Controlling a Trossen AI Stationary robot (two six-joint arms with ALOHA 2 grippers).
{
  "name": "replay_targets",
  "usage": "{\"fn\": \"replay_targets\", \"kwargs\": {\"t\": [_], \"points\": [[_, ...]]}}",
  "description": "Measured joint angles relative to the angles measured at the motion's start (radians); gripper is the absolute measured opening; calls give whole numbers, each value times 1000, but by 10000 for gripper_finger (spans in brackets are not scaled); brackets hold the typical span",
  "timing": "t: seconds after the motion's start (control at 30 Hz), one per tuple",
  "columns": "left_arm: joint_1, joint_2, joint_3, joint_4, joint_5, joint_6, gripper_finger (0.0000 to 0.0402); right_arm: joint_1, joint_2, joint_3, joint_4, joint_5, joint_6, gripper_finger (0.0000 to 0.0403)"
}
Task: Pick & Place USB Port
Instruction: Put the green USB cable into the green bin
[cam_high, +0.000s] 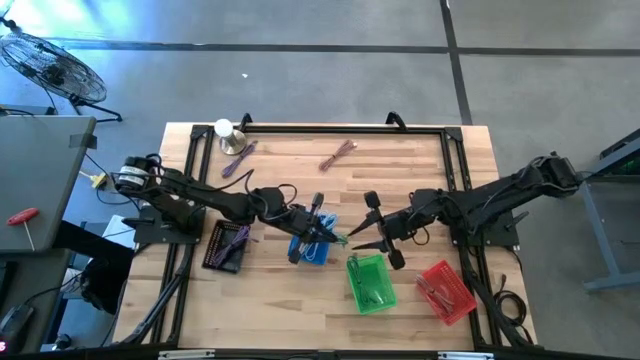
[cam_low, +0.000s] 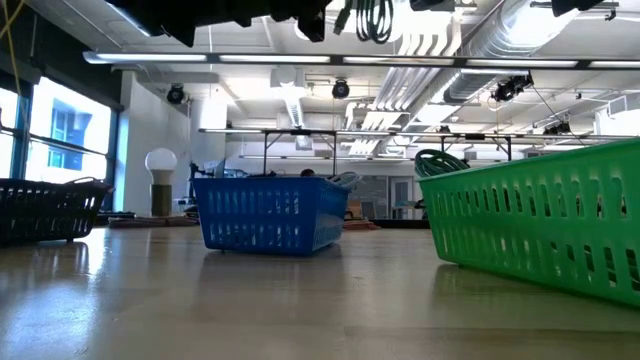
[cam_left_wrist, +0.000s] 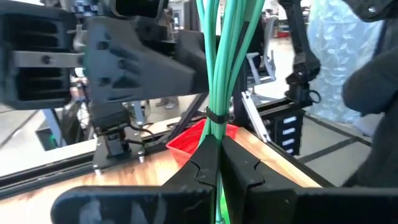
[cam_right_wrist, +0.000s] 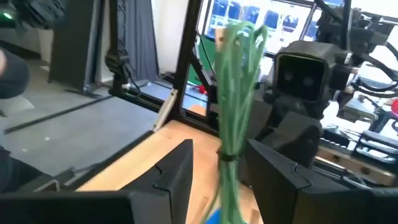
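The green cable bundle (cam_high: 342, 240) is past the open fingers of my right gripper, so next I bring them in around the bundle's dark tie (cam_right_wrist: 227, 157) before my left gripper opens.
A bundle of green cable (cam_left_wrist: 221, 56), bound by a dark tie (cam_left_wrist: 216, 116), sticks out from my left gripper (cam_left_wrist: 217, 152), which is shut on it. In the high view that gripper (cam_high: 333, 236) hovers over the blue basket (cam_high: 309, 248). My right gripper (cam_high: 378, 232) faces it from the table's right, open. Its two fingers (cam_right_wrist: 177, 165) stop just short of the green bundle (cam_right_wrist: 235, 106) without touching it. The green basket (cam_high: 370, 282) lies just near of both grippers. My left gripper pinches the green cable bundle between its two fingers, just below the dark tie (cam_left_wrist: 214, 134). The fingers come from the table's left and lie across the bundle. The bundle is lifted clear of the table and stands upright, reaching up and down from the fingertips.
A black basket (cam_high: 225, 246) sits on the left and a red basket (cam_high: 446, 291) on the right near edge. Purple (cam_high: 238, 160) and brownish (cam_high: 338, 153) cables lie toward the far edge, beside a white bulb (cam_high: 224, 130). A black frame (cam_high: 320, 128) rims the table.
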Motion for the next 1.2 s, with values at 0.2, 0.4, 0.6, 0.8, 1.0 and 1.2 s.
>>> {"fn": "replay_targets", "kwargs": {"t": [0.2,0.4,0.6,0.8,1.0,1.2], "points": [[0,9,1,10,-13,1,0,-3,33,20,8,-11,13,138],[6,10,0,3,-4,-5,0,-12,120,78,15,-37,11,138],[6,10,0,-12,-13,-8,0,-17,184,136,-4,-80,10,131],[6,10,0,-18,-14,-28,0,-18,194,150,-25,-73,-14,68],[6,10,0,-21,-16,-29,0,-17,194,150,-38,-48,-15,7],[6,10,0,-48,-27,-29,0,-16,194,150,-81,-9,6,63]]}}
